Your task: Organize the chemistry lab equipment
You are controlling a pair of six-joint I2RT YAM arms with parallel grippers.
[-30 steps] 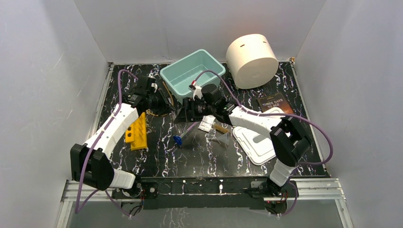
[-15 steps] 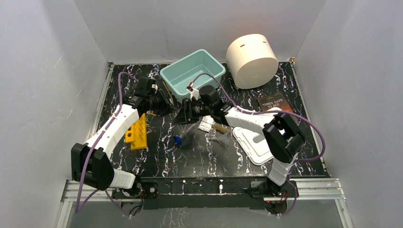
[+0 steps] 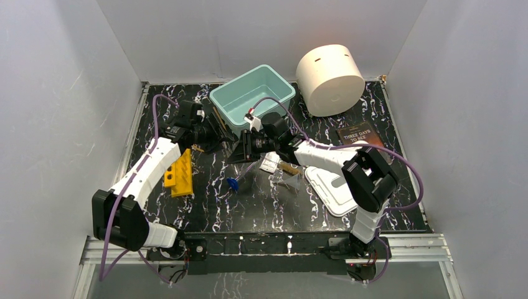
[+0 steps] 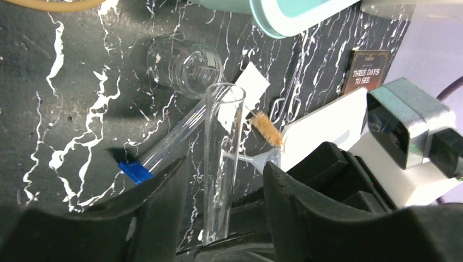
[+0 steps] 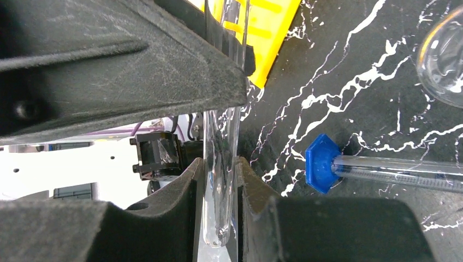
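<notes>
The test tube's middle (image 4: 219, 177) is between my left gripper's fingers, so my left gripper should move to the test tube's rim (image 4: 225, 93) before it carries the test tube to the yellow rack.
A bare clear test tube (image 4: 225, 114) stands between the two grippers above the mat. My right gripper (image 5: 220, 166) is shut on its rounded end (image 5: 218, 218). My left gripper (image 4: 224, 166) is open, its fingers (image 4: 164, 191) apart from the tube on both sides. The grippers meet at centre left, left gripper (image 3: 218, 138) beside right gripper (image 3: 241, 149). Below them on the mat lie a blue-capped tube (image 4: 134, 171) (image 5: 322, 162) (image 3: 233, 183), a small glass beaker (image 4: 185, 65), a clear funnel (image 4: 265, 159) (image 3: 289, 180), a brush (image 4: 267, 128) and a flat packet (image 3: 269, 163).
A teal bin (image 3: 252, 93) sits behind the grippers, with a big cream cylinder (image 3: 330, 78) to its right. A dark book (image 3: 361, 136) and a white lid (image 3: 336, 187) lie at the right. A yellow rack (image 3: 180, 172) lies at the left, and amber tubing (image 4: 54, 4) close by.
The right gripper's jaws have closed onto the test tube. The left gripper's jaws, shut on the tube before, have opened off it. Both arms have stayed nearly in place.
</notes>
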